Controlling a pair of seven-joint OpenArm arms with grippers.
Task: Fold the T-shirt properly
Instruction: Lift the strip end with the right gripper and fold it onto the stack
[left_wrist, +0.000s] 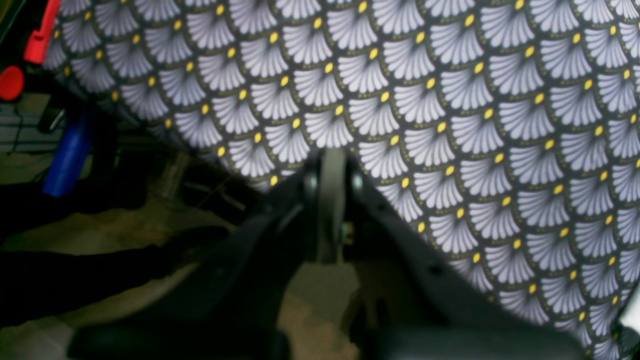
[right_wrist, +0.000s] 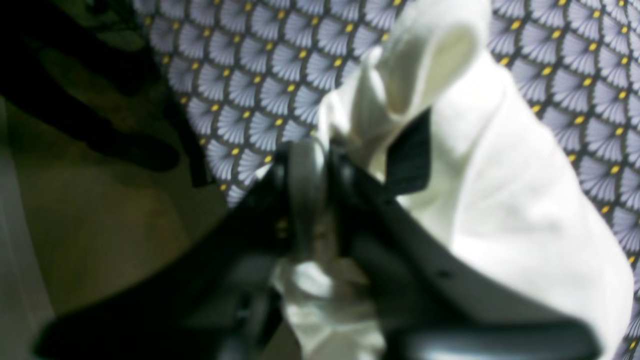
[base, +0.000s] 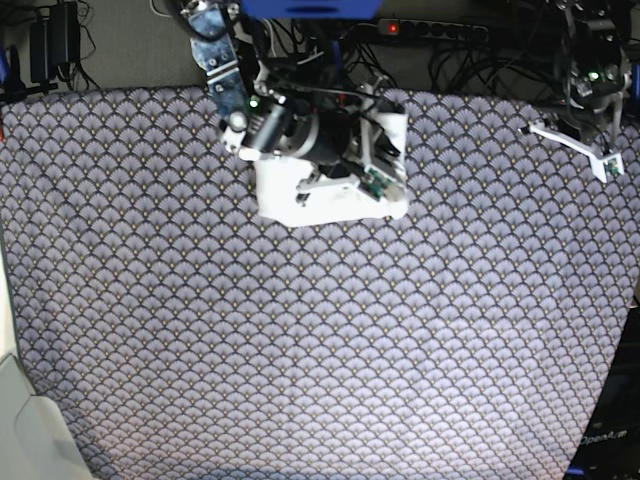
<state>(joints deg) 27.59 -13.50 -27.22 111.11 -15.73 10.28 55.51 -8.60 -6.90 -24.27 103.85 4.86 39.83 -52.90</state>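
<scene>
My right gripper is reaching over the T-shirt to the T-shirt's end (base: 393, 130) closest to my left gripper. It should open, move back and let my left gripper have that end (base: 397, 207).
The T-shirt (base: 330, 200) lies as a small white folded bundle at the back middle of the table; a black patch of print shows on the white cloth. My right gripper (base: 378, 178) is on top of it. In the right wrist view my right gripper (right_wrist: 307, 150) is starting to open with white T-shirt (right_wrist: 510, 200) cloth bunched between the jaws, and a loose fold stands up behind it. My left gripper (base: 575, 143) hovers at the back right edge, away from the shirt. In the left wrist view it (left_wrist: 330, 165) is shut and empty.
A scallop-patterned tablecloth (base: 300, 350) covers the table. Cables and a power strip (base: 430, 28) run along the back edge. A red clamp (left_wrist: 40, 35) and a blue handle (left_wrist: 70, 155) sit beyond the table edge. A white object (base: 30, 430) stands at the front left corner.
</scene>
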